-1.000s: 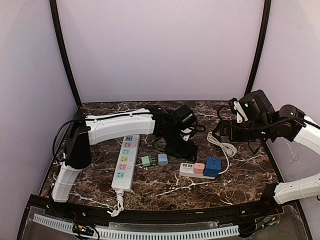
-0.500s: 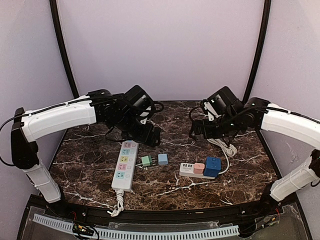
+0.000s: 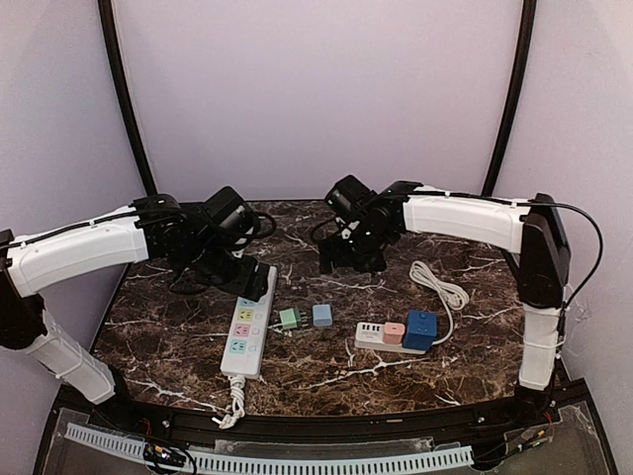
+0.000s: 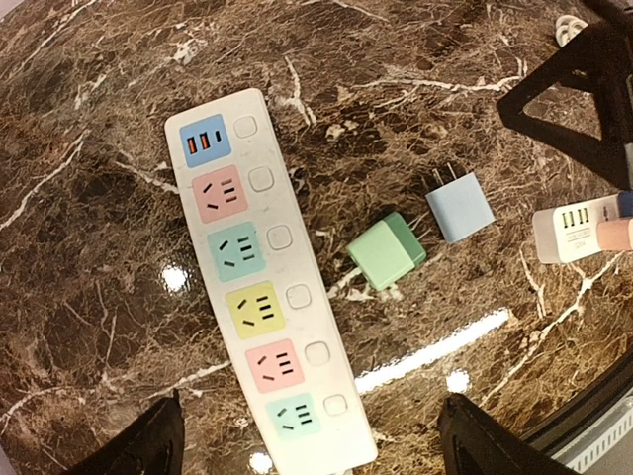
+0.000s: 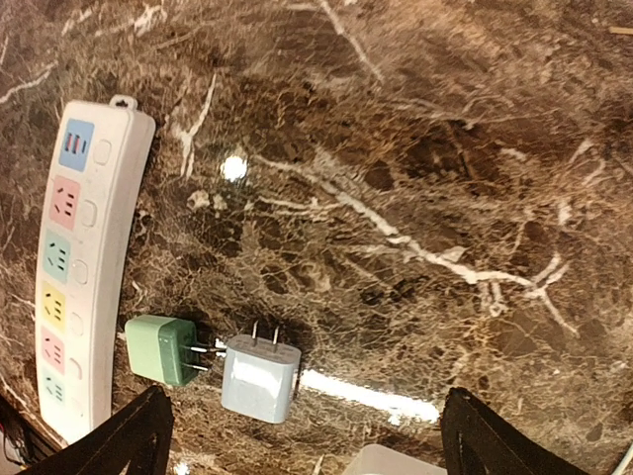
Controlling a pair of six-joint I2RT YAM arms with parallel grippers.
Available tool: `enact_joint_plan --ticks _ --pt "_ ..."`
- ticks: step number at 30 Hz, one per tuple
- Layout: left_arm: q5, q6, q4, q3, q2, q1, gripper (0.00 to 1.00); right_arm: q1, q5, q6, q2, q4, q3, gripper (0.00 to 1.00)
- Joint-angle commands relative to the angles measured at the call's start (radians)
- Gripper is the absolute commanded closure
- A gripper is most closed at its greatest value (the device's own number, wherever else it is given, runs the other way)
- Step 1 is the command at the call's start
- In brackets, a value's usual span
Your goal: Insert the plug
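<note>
The light blue plug's pins [image 5: 265, 332] are lying along the marble. My right gripper should pick up the plug [image 3: 322, 316] by its body and pass it to my left gripper.
A long white power strip [image 3: 249, 322] with coloured sockets lies left of centre; it also shows in the left wrist view [image 4: 259, 287] and the right wrist view [image 5: 74, 267]. A green plug [image 3: 289, 318] and a light blue plug [image 3: 322, 315] lie loose on the marble just right of it, prongs showing [image 4: 388, 252] [image 4: 460, 207] [image 5: 161, 348] [image 5: 260, 378]. My left gripper [image 3: 249, 279] hovers over the strip's far end, open and empty [image 4: 312, 450]. My right gripper [image 3: 348, 257] hovers behind the plugs, open and empty [image 5: 312, 440].
A short white strip [image 3: 381, 336] with a pink adapter [image 3: 395, 332] and a blue cube adapter [image 3: 421, 329] on it lies right of centre. Its white cord [image 3: 440, 285] coils behind it. Purple walls and black corner posts enclose the table.
My left gripper has swung left and back, from right of the two plugs to over the strip's far end. My right arm has swept left from the right side to the centre back.
</note>
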Motion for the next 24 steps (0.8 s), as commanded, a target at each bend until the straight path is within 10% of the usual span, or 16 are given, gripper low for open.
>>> enact_joint_plan --ticks 1,24 --pt "-0.032 -0.022 -0.013 -0.041 -0.042 0.001 0.11 0.043 0.015 0.013 0.103 -0.121 0.097 0.07" --pt "-0.017 -0.053 0.003 -0.067 -0.035 0.001 0.17 0.09 -0.063 0.034 0.3 -0.127 0.178 0.18"
